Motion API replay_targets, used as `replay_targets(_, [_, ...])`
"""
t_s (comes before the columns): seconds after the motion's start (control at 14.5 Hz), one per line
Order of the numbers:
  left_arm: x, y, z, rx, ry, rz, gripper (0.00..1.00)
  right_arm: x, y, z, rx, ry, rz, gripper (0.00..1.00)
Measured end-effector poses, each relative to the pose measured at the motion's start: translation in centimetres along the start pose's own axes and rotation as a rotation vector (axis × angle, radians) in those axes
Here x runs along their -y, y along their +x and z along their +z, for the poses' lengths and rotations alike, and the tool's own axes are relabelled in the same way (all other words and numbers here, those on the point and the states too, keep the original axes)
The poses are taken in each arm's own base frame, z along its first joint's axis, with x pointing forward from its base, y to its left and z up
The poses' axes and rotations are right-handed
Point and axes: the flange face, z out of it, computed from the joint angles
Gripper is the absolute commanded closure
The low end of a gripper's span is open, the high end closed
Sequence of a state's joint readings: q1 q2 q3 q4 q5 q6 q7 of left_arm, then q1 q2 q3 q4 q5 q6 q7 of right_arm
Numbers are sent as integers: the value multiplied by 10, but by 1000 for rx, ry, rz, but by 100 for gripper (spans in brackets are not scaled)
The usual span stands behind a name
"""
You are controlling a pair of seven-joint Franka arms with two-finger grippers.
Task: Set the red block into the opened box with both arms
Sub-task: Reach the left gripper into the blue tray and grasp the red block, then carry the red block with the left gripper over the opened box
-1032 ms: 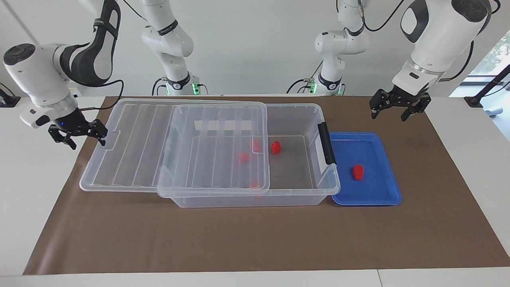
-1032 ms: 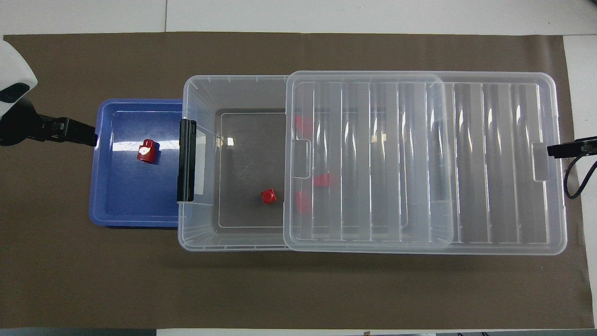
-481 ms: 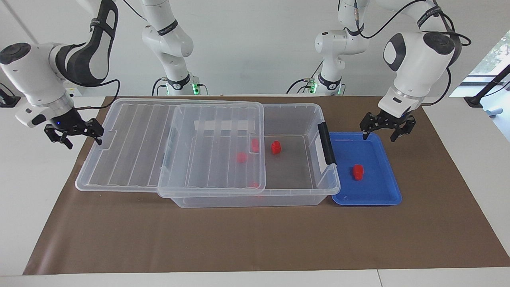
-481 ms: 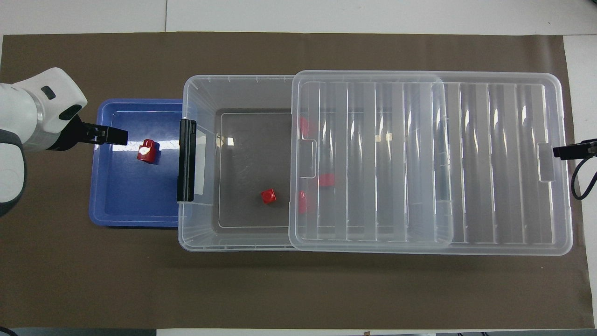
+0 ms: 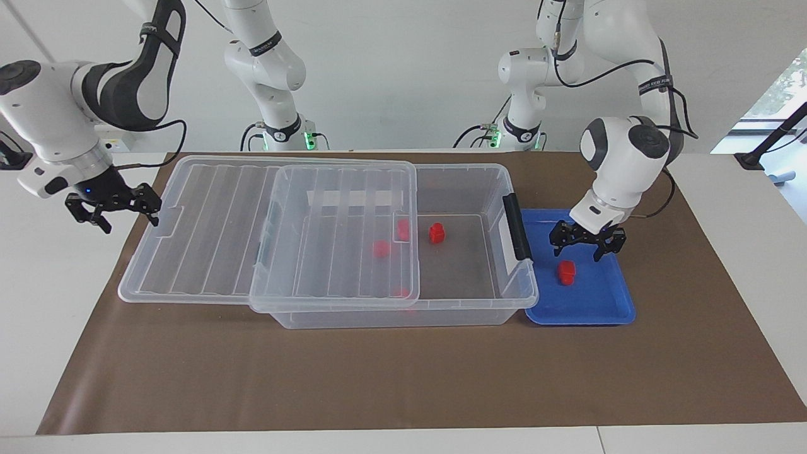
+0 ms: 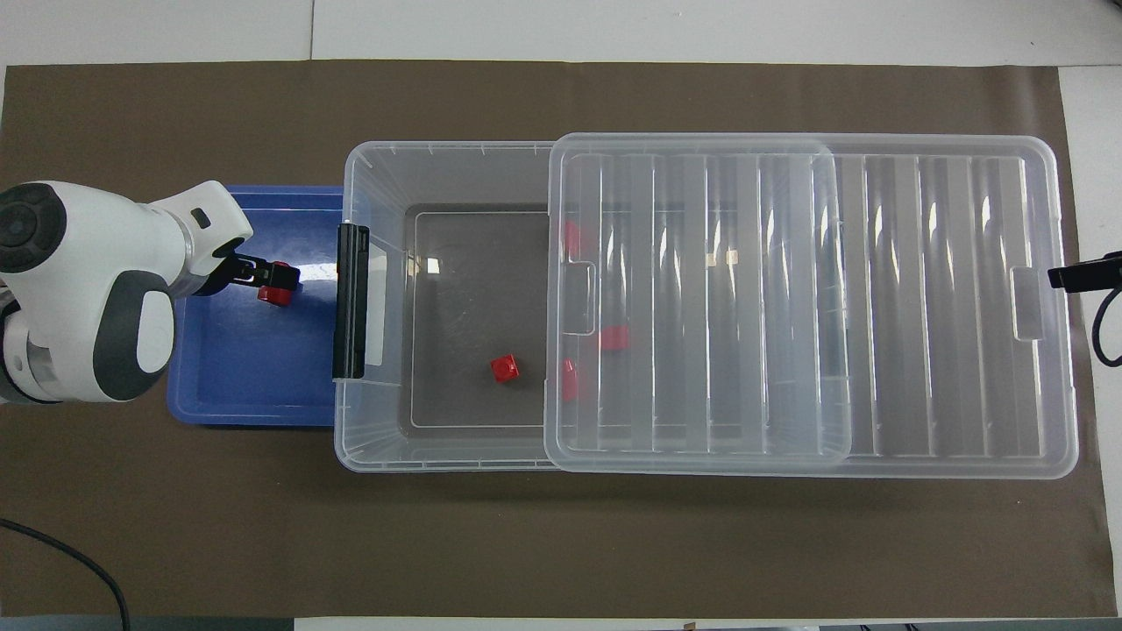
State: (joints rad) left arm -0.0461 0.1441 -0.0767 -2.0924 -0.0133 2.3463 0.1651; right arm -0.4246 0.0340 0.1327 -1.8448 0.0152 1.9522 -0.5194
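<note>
I should expect an empty blue tray (image 6: pixel 252 363) when I lift the red block out, because the blue tray's bottom around the red block looks clear.
A red block (image 5: pixel 566 272) (image 6: pixel 279 296) lies in the blue tray (image 5: pixel 599 302) (image 6: pixel 245 386). My left gripper (image 5: pixel 577 253) (image 6: pixel 272 273) hangs open just above it, fingers to either side, not touching. The box (image 5: pixel 466 169) (image 6: pixel 438 149) stands beside the tray. Its clear lid (image 5: pixel 220 239) (image 6: pixel 920 307) is slid toward the right arm's end, leaving the tray-side half uncovered. One red block (image 5: pixel 436 233) (image 6: pixel 504 368) lies on the uncovered floor, and others show through the lid. My right gripper (image 5: pixel 129 222) (image 6: pixel 1056 279) is open at the lid's outer end tab, holding nothing.
A black latch (image 5: pixel 518 227) (image 6: pixel 351 301) sits on the box end next to the tray. A brown mat (image 5: pixel 403 378) covers the table. The white lower parts of my own two arms (image 5: pixel 265 63) stand at the robot's edge of the table.
My left gripper came down from beside the tray to just above the red block. The lid slid slightly toward the right arm's end, and the right gripper drew a little away.
</note>
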Motion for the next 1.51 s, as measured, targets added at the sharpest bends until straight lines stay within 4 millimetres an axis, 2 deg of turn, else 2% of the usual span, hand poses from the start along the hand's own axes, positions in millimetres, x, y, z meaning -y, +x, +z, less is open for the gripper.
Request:
replay_targets(0.21, [0, -8, 29, 11, -3, 16, 0, 52, 19, -53, 32, 21, -8, 0])
replay_targets(0.34, [0, -12, 41, 24, -6, 22, 0, 102, 26, -79, 44, 23, 37, 0])
replay_targets(0.48, [0, -14, 48, 35, -9, 24, 0, 159, 33, -92, 46, 20, 95, 0])
replay_targets(0.62, [0, -13, 49, 35, -9, 23, 2, 202, 39, -95, 50, 21, 136, 0])
replay_targets(0.76, [0, -13, 49, 32, -8, 23, 2, 221, 40, -94, 64, 21, 159, 0])
replay_targets(0.96, [5, -13, 49, 21, -5, 16, 5, 222, 39, -93, 74, 21, 183, 0])
replay_targets(1.03, [6, -13, 50, 21, -5, 13, 28, 219, 39, -93, 75, 21, 188, 0])
replay_targets(1.1, [8, -13, 51, 22, -5, 11, 97, 218, 39, -93, 76, 21, 190, 0])
replay_targets(1.17, [9, -13, 52, 22, -5, 9, 100, 218, 39, -93, 76, 21, 191, 0])
replay_targets(1.51, [9, -13, 52, 20, -5, 8, 100, 218, 39, -93, 76, 21, 191, 0])
